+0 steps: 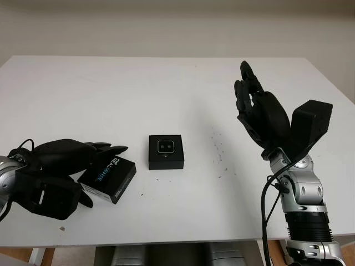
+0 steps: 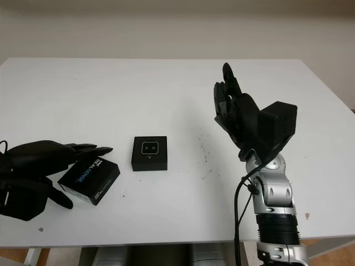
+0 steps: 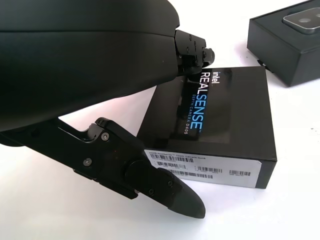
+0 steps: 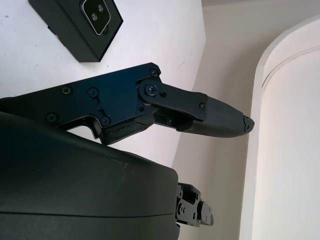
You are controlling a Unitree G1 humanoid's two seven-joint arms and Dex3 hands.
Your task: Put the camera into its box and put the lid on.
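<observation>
The black lid (image 1: pixel 115 176) should slide down and cover the box's sides when I lower it, because its labelled side (image 3: pixel 207 168) is about as tall as the box.
The open black box (image 1: pixel 165 160) sits at the table's middle with the small grey camera (image 1: pixel 166 146) lying in it, two lenses facing up. Its black lid (image 1: pixel 111 177), printed "RealSense", lies flat on the table to the left of the box. My left hand (image 1: pixel 101 173) is open around the lid: the fingers (image 3: pixel 192 47) reach over its far edge, and the thumb (image 3: pixel 165 187) lies on the table just off its near side. My right hand (image 1: pixel 248 91) is open and raised above the table's right side, well clear of the box.
The white table (image 1: pixel 166 88) carries a few dark specks right of the box. Its front edge runs just below my left hand, and a pale wall stands behind its far edge.
</observation>
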